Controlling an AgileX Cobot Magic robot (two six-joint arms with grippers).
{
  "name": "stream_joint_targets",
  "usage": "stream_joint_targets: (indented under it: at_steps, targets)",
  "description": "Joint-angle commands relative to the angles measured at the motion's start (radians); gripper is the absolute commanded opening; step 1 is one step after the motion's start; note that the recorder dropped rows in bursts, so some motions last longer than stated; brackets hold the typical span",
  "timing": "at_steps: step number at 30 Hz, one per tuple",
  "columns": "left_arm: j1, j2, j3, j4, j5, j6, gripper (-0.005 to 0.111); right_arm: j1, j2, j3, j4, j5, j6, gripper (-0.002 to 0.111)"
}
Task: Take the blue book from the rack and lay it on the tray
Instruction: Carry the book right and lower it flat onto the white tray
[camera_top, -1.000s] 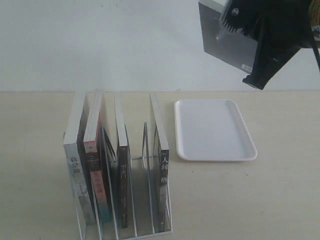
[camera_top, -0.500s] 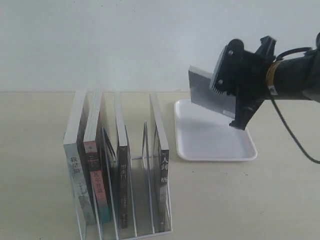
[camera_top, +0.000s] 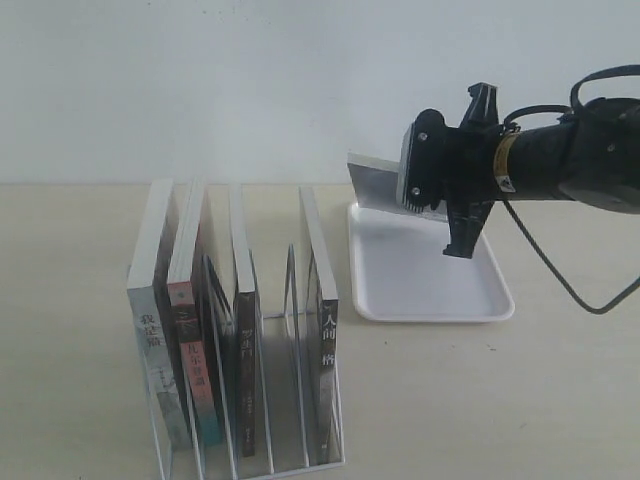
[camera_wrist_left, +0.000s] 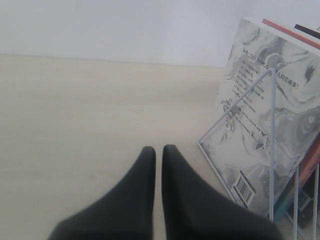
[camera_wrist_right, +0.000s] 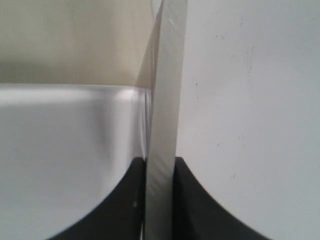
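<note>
The blue book (camera_top: 380, 186) is hanging just above the empty white tray (camera_top: 420, 278). My right gripper should now move the book down until it rests inside the tray's rim, and then let go.
My right gripper (camera_top: 412, 188) is shut on the blue book (camera_top: 376, 184), which hangs tilted just above the far left corner of the white tray (camera_top: 430, 275). From this side the book's face looks grey. In the right wrist view the book (camera_wrist_right: 166, 90) runs edge-on between my two black fingers (camera_wrist_right: 129, 192), with the tray (camera_wrist_right: 65, 145) beneath it. The white wire rack (camera_top: 268, 385) stands at the front left, one slot near its right end empty. My left gripper (camera_wrist_left: 158, 150) is shut with nothing in it, low over the table beside the rack (camera_wrist_left: 272, 145).
Several books remain upright in the rack: a pale marbled one (camera_top: 152, 300), a red-and-teal-spined one (camera_top: 190, 350) and two black-spined ones (camera_top: 245, 350). The marbled book's cover (camera_wrist_left: 272, 105) faces my left gripper. A white wall backs the beige table (camera_top: 500, 400).
My right arm has come down from the top of the view with the book, moving left and lowering it toward the tray. The book has tipped flatter. The rack's books have not moved.
</note>
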Motion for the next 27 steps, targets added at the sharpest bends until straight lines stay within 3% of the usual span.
stream_joint_targets:
  at_steps: [1, 15, 27]
  targets:
    - [0.001, -0.004, 0.004, 0.003, -0.001, 0.004, 0.004, -0.007, 0.005, -0.024, 0.002, -0.012, -0.031, 0.000]
    - [0.001, -0.004, 0.004, 0.003, -0.001, 0.004, 0.004, -0.007, 0.085, -0.044, 0.009, 0.025, -0.126, 0.000]
    - [0.001, -0.004, 0.004, 0.003, -0.001, 0.004, 0.004, -0.007, 0.118, -0.042, 0.011, 0.064, -0.077, 0.001]
